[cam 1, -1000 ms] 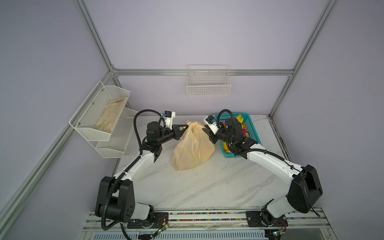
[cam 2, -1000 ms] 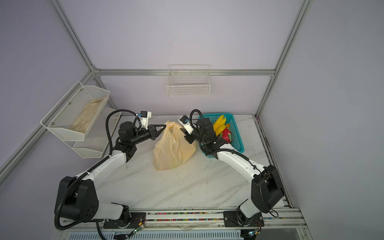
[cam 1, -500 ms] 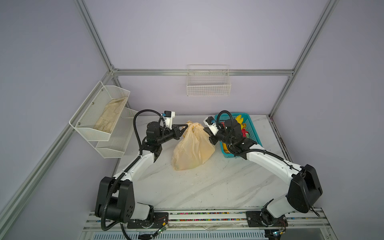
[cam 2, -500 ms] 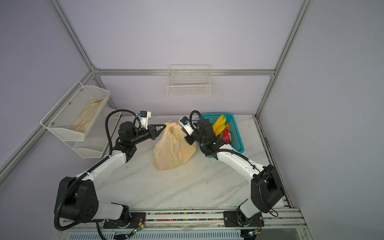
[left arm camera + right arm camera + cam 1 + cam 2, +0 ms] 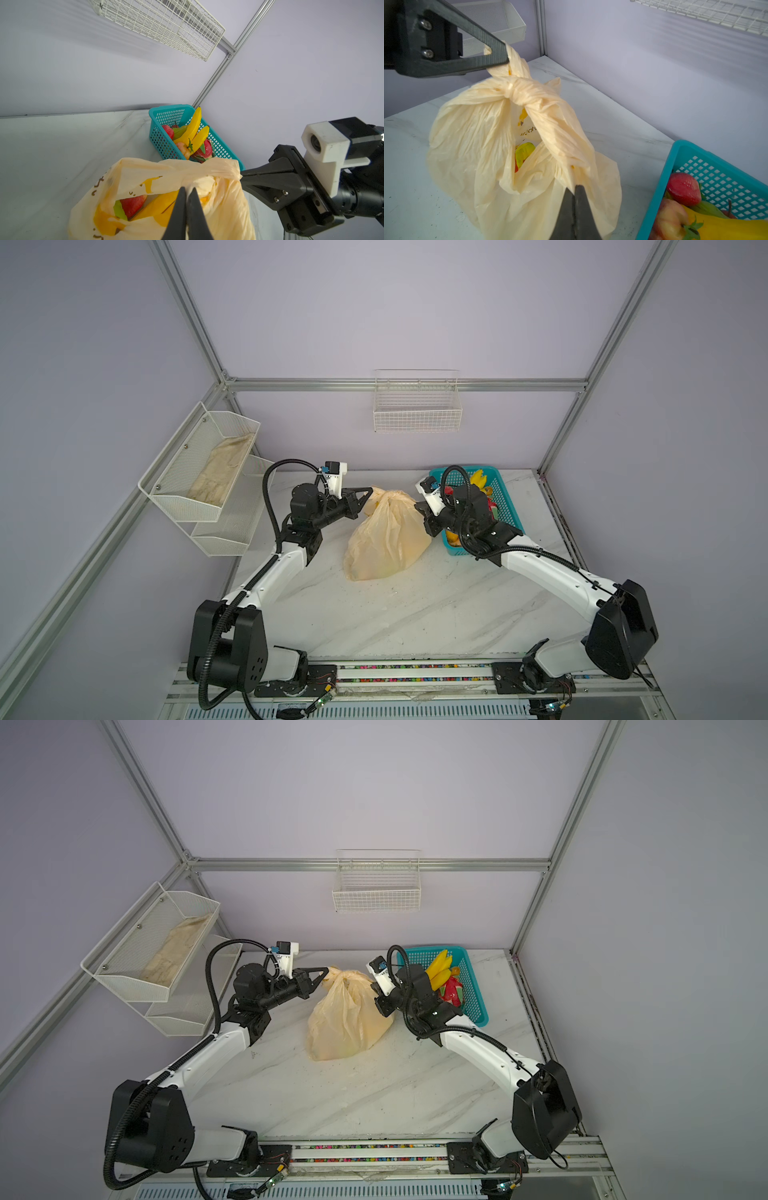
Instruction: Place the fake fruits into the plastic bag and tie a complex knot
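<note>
The bunched knot [image 5: 516, 91] has a piece of the bag in each gripper, so the robot's right hand should go on pulling its piece toward the teal basket [image 5: 452, 541] until the knot gets tight, then let go.
The cream-yellow plastic bag [image 5: 386, 539] [image 5: 349, 1019] stands mid-table, bulging with fake fruits; a red strawberry [image 5: 133, 204] and a green-yellow piece [image 5: 525, 151] show through its mouth. Its handle strips are tied into a bunched knot [image 5: 517, 89] on top. My left gripper [image 5: 368, 494] [image 5: 188, 189] is shut on the strip end sticking out left of the knot. My right gripper [image 5: 576, 187] [image 5: 420, 512] is shut on the strip running down the right side. The two strips are stretched between both grippers. More fake fruits, bananas [image 5: 195, 126] and a strawberry [image 5: 683, 191], lie in the teal basket.
The teal basket [image 5: 509, 506] [image 5: 473, 986] sits at the back right, just behind my right wrist. A white mesh shelf [image 5: 199, 489] holding a beige cloth [image 5: 220, 472] hangs on the left wall. A wire basket [image 5: 417, 406] hangs on the back wall.
My right gripper has shut on the bag's strip. The bag and my left arm have hardly moved.
</note>
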